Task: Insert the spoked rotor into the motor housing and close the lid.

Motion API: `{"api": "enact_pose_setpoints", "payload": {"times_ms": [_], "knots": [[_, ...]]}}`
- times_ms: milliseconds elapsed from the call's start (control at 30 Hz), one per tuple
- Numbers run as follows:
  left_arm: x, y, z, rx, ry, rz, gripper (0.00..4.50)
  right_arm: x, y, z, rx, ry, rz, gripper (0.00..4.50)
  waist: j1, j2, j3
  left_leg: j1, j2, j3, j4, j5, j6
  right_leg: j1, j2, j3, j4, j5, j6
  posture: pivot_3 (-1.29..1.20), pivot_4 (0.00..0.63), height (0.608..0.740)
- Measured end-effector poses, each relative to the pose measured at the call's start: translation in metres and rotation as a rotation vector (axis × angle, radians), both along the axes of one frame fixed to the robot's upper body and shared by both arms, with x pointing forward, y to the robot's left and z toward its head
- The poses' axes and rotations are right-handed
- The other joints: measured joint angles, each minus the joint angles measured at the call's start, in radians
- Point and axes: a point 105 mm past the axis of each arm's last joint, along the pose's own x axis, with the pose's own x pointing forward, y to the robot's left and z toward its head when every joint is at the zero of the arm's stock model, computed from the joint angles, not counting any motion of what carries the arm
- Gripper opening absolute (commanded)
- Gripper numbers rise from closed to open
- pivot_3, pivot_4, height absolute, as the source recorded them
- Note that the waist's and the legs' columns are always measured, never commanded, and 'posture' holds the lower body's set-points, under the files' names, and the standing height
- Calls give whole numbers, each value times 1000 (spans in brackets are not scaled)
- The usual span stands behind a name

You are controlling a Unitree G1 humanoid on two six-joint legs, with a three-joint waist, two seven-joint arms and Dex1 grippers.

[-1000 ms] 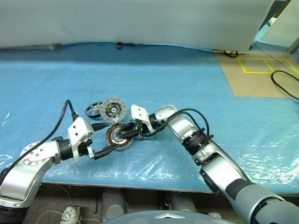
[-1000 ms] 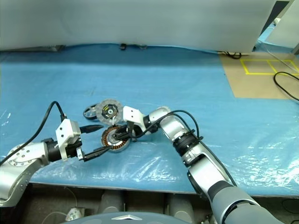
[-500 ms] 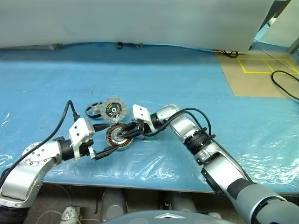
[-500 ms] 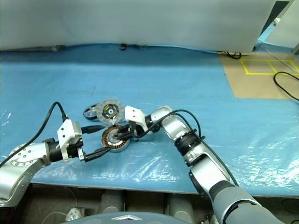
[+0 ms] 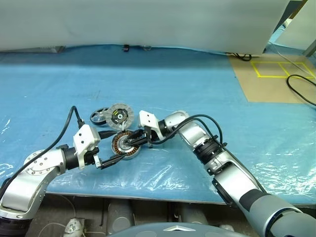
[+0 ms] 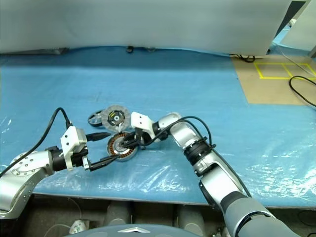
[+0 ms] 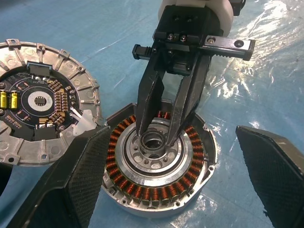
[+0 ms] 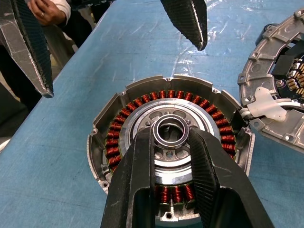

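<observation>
Next, my right gripper lets go of the small metal ring (image 8: 171, 131), closes, and pushes down on its rim (image 8: 171, 118), because the ring sticks up from the motor housing's centre.
The motor housing (image 5: 125, 145), a silver drum ringed with copper windings (image 8: 118, 137), lies on the blue sheet. My right gripper (image 8: 170, 132) reaches in from the right, shut on a small metal ring (image 7: 154, 140) at the housing's centre. My left gripper (image 5: 112, 146) is open just left of the housing, one black finger (image 7: 76, 180) at each side of the drum's near edge, touching nothing. The lid (image 5: 119, 116) rests tilted right behind the housing, its radial face with the black-and-yellow centre up. The spoked rotor (image 5: 99, 116) lies at the lid's left, partly hidden by it.
A crinkled blue plastic sheet (image 5: 197, 89) covers the table, whose front edge (image 5: 163, 190) runs close below the arms. A person's hand (image 8: 47, 10) is past the table's edge in the right wrist view. A brown board with yellow tape (image 5: 279, 69) and a black cable (image 5: 301, 91) lie at the far right.
</observation>
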Motion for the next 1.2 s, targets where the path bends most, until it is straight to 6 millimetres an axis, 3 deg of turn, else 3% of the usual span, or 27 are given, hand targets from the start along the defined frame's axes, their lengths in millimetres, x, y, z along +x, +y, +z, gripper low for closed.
{"api": "enact_pose_setpoints", "payload": {"times_ms": [633, 667, 767, 1200], "knots": [[1, -1, 1, -7, -5, 0, 4465, 0, 0, 0, -1, -4, 3, 667, -1, 0, 0, 0, 0, 0, 0, 0, 0, 0, 0, 0, 0, 0, 0, 0, 150, 740], [1, -1, 1, -8, -6, 0, 4465, 0, 0, 0, -3, -10, 5, 1397, -1, 0, 0, 0, 0, 0, 0, 0, 0, 0, 0, 0, 0, 0, 0, 0, 150, 740], [1, -1, 2, -8, -8, -1, 4465, 0, 0, 0, -7, -26, 11, 2298, -1, 0, 0, 0, 0, 0, 0, 0, 0, 0, 0, 0, 0, 0, 0, 0, 150, 740], [3, -2, 2, -14, -11, 1, 4465, 5, -14, 10, 0, 36, -46, 2298, 1, 0, 0, 0, 0, 0, 0, 0, 0, 0, 0, 0, 0, 0, 0, 0, 150, 740]]}}
